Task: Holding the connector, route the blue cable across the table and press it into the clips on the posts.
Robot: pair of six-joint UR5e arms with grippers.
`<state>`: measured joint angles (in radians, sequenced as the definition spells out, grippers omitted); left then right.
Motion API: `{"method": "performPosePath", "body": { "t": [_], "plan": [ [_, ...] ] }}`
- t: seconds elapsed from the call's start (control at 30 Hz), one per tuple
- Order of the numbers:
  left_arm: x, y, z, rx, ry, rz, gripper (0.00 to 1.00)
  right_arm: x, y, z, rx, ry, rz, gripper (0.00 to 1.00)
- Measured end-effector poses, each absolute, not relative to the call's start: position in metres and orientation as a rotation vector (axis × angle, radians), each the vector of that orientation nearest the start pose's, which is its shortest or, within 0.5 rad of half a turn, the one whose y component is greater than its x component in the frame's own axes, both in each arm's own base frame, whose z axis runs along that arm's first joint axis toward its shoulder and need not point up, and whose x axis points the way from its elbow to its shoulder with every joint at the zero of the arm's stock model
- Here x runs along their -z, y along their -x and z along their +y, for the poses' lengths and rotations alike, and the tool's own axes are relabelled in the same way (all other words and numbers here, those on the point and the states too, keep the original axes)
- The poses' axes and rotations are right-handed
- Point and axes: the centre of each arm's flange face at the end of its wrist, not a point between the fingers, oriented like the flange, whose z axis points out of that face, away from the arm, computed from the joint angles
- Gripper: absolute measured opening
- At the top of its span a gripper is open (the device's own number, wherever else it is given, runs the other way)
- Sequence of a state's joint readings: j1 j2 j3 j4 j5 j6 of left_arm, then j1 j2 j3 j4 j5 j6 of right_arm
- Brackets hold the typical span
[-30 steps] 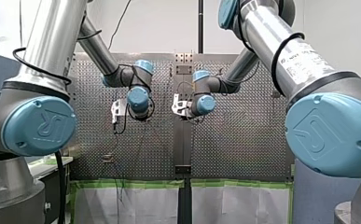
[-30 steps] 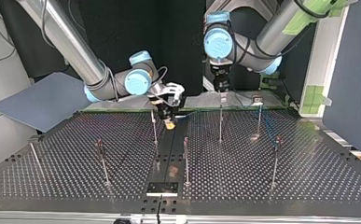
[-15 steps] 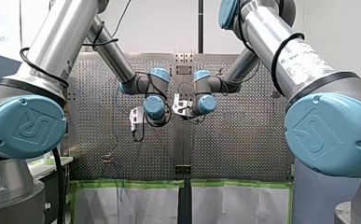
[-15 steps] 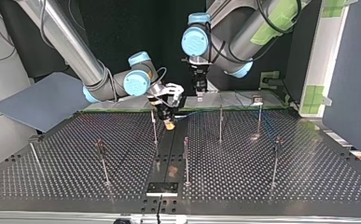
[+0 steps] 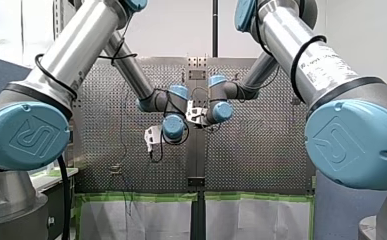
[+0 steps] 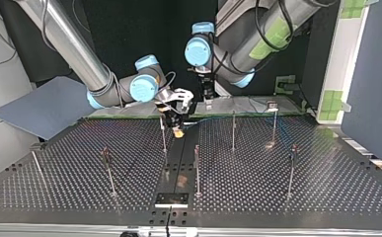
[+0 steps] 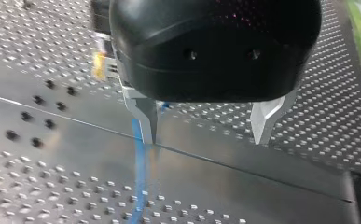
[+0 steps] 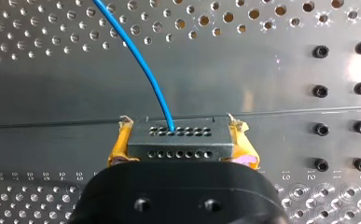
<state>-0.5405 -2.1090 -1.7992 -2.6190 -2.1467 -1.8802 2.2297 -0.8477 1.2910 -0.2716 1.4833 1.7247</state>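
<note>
The blue cable [image 8: 137, 52] curves away from its seat in the connector's side [image 8: 171, 129], so I expect the cable to straighten out and stay attached when the robot carries it.
My right gripper [image 8: 180, 136] is shut on a dark grey connector [image 8: 178, 142], its yellow pads [image 8: 120, 144] on both sides. The blue cable [image 8: 141, 60] leaves the connector's face and curves away over the perforated table [image 8: 38, 42]. In the top view this gripper [image 6: 177, 127] hangs low over the table's far middle. My left gripper [image 7: 206, 137] is open, with nothing between its metal fingers [image 7: 145, 119]. The blue cable [image 7: 140, 172] runs along the table just beside one finger. In the top view my left gripper [image 6: 207, 96] hangs beside and above my right one.
Several thin posts with clips stand on the table, among them one [image 6: 163, 133] next to my right gripper, one [image 6: 233, 129] and one [image 6: 197, 168]. A grey-blue panel [image 6: 45, 106] leans at the top view's left. A white frame [image 6: 336, 74] stands at its right.
My left arm has swung toward the table's middle, leftward in the top view, closing on my right gripper. The right arm and the connector have stayed put.
</note>
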Motion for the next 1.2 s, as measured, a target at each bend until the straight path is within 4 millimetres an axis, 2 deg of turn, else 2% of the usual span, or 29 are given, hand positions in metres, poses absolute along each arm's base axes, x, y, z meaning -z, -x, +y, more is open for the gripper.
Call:
{"method": "performPosePath", "body": {
  "t": [0.13, 0.23, 0.73, 1.2],
  "plan": [
    [-0.121, -0.44, -0.354, 0.083, 0.199, 1.781, 0.99, -0.198, -0.551, -0.479, 2.218, 2.446, 1.321, 0.0],
    [-0.119, -0.443, -0.355, 0.083, 0.202, 1.779, 0.99, -0.198, -0.551, -0.479, 2.217, 2.447, 1.32, 0.0],
    [-0.13, -0.447, -0.353, 0.084, 0.239, 1.748, 0.99, -0.198, -0.551, -0.479, 2.215, 2.447, 1.318, 0.0],
    [-0.157, -0.472, -0.355, 0.084, 0.257, 1.719, 0.99, -0.198, -0.55, -0.48, 2.215, 2.447, 1.32, 0.0]
  ]
}}
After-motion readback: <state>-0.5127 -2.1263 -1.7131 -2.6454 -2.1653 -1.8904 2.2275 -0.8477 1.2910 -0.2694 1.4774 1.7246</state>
